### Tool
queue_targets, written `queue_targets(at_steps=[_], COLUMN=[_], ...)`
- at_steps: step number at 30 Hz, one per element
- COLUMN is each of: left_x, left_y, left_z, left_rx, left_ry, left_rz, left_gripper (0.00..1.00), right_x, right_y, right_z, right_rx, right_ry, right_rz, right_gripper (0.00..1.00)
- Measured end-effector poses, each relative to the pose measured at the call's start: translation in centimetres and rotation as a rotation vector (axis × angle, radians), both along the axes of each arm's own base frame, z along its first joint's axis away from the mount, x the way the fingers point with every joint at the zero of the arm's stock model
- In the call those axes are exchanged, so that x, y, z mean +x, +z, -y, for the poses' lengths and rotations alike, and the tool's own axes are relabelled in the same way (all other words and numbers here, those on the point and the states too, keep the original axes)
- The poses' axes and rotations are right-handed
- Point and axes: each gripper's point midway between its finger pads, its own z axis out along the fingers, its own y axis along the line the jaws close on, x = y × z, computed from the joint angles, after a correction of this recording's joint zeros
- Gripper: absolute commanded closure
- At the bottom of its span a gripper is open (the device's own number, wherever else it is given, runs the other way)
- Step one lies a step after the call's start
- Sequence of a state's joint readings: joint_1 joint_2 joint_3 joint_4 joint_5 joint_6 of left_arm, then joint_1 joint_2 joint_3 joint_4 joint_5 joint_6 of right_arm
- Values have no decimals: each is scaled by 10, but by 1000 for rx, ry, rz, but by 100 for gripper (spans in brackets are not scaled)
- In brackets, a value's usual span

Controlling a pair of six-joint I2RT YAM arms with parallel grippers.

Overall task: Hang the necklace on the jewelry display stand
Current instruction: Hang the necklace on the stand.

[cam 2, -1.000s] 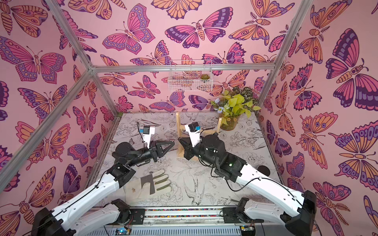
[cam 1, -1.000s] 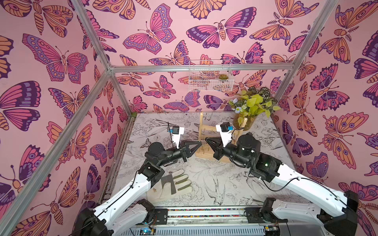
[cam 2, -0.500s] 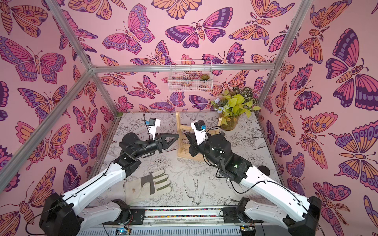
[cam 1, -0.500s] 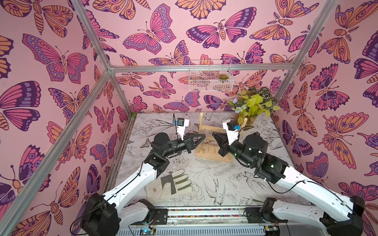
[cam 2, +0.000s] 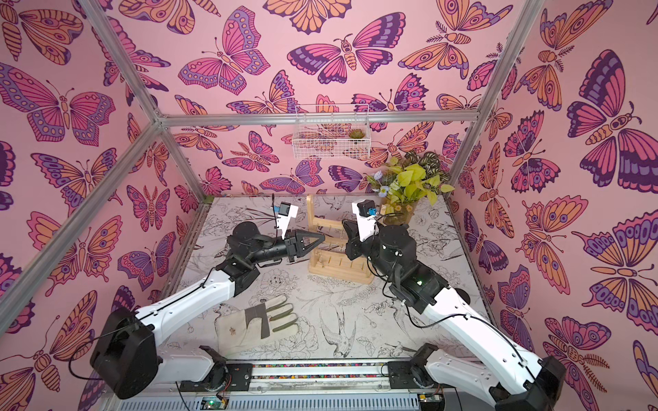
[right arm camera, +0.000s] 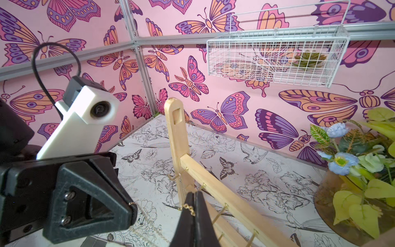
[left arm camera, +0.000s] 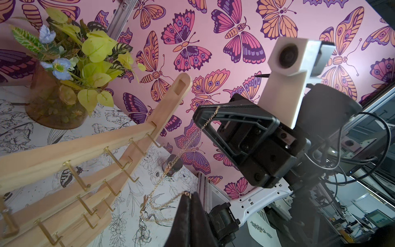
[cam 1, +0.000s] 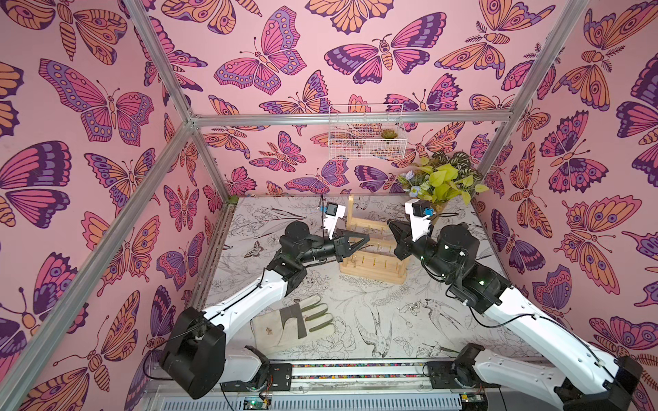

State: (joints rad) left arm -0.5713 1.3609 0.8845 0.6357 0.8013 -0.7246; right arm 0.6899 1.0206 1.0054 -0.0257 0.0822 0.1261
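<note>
Next, I bring the necklace's chain point(left arm camera: 158, 181) in over an upper hook point(left arm camera: 132, 177) with my left gripper before both grippers lower it, because the chain sags in front of the ends of the gold hooks.
The necklace point(left arm camera: 188, 141) is a thin gold chain strung between both grippers, sagging in a loop. My left gripper point(left arm camera: 190, 193) is shut on one end of it. My right gripper point(right arm camera: 194, 193) is shut on the other end, by a thicker link point(right arm camera: 189, 208). In both top views the left gripper point(cam 1: 368, 237) and the right gripper point(cam 1: 390, 224) face each other in front of the jewelry display stand point(cam 1: 374, 272), up at its crossbars. The stand point(right arm camera: 213, 178) is light wood with rows of gold hooks point(left arm camera: 111, 154). The chain hangs close by its end upright; whether it touches a hook I cannot tell.
A pale work glove point(cam 1: 295, 325) lies near the front left. A potted plant point(cam 1: 441, 181) stands at the back right, close behind the right arm. A white wire basket point(cam 1: 366, 138) hangs on the back wall. A small glittery trinket point(cam 1: 413, 309) lies on the table.
Both grippers have moved to the right and farther back, up along the stand's crossbars, still shut on the chain. The left arm has stretched out.
</note>
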Motion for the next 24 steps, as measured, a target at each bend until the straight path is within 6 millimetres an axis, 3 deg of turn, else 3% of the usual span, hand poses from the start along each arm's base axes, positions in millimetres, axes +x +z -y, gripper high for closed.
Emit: queue_targets(at_steps=[5, 16, 24], left_x=[6, 8, 16], left_y=[-7, 20, 12], left_z=[4, 6, 8], left_rx=[9, -30, -19], left_ry=[-2, -5, 1], left_rz=[-22, 35, 19], left_gripper=[100, 100, 100], right_x=[6, 10, 18], right_y=[-12, -9, -7], right_z=[7, 10, 17], right_rx=[-12, 2, 11], right_ry=[-9, 1, -15], right_rz=[-22, -13, -4], right_gripper=[100, 100, 99])
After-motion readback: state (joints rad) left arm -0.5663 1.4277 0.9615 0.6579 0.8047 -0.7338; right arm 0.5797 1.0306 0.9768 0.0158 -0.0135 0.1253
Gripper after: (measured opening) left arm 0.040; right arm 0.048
